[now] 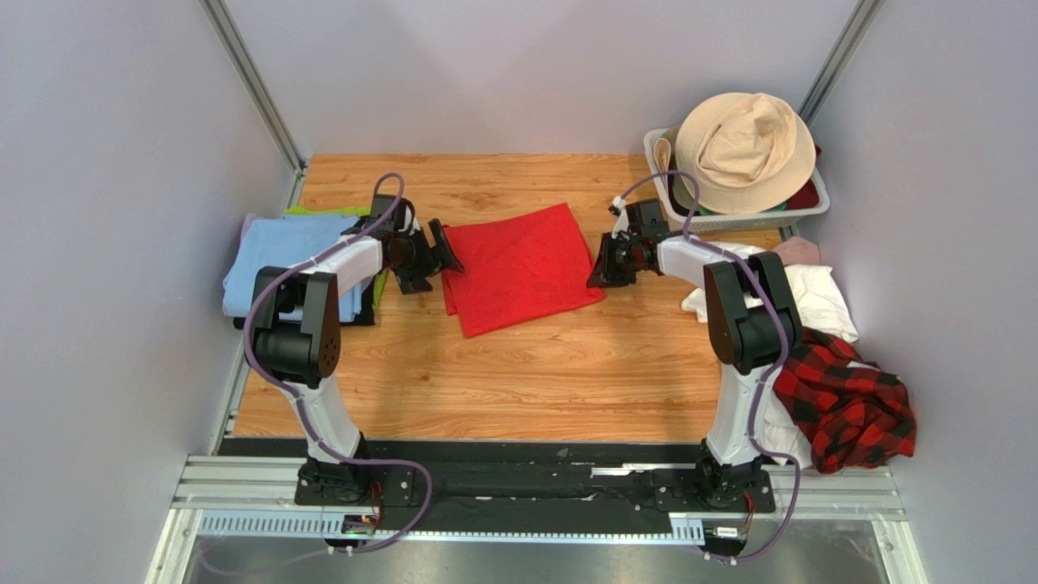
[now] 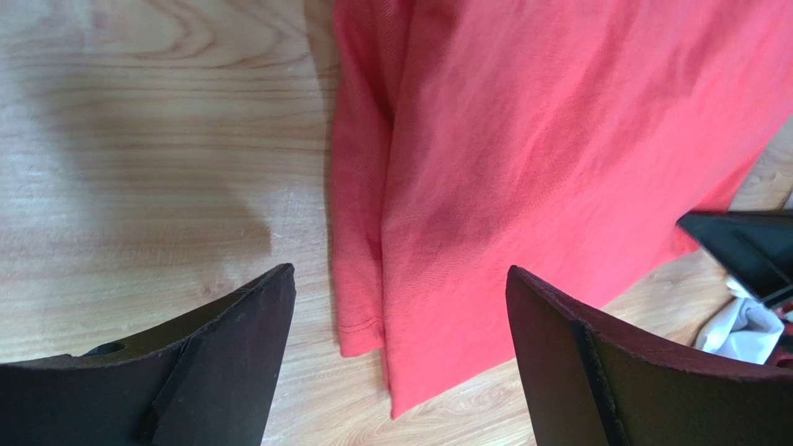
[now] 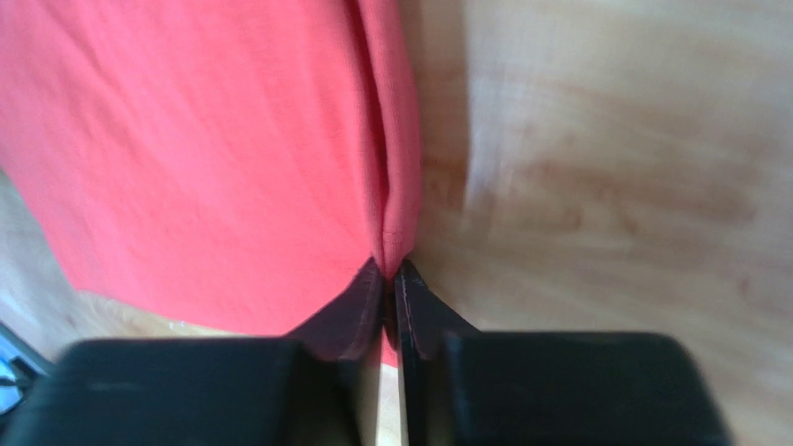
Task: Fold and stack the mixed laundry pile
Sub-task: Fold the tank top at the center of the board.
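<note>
The red T-shirt's end (image 1: 466, 292) will spread into loose flaps when the robot lifts it, because the under layer (image 1: 450, 298) sticks out beyond the top one.
A bright red T-shirt (image 1: 522, 268) lies folded flat at the middle of the table. My left gripper (image 1: 434, 258) is open at its left edge, jaws straddling the shirt's corner (image 2: 400, 307) without holding it. My right gripper (image 1: 602, 263) is shut on the shirt's right edge, pinching a fold of red cloth (image 3: 396, 232). The rest of the pile lies at the right: white cloths (image 1: 814, 298), a red-and-black plaid shirt (image 1: 855, 408) and a small pink piece (image 1: 798, 250).
Folded light blue cloth (image 1: 286, 262) on green and black cloths lies at the left edge. A white basket (image 1: 819, 201) with a beige bucket hat (image 1: 746, 149) stands at the back right. The right gripper's black tip (image 2: 745, 246) shows in the left wrist view.
</note>
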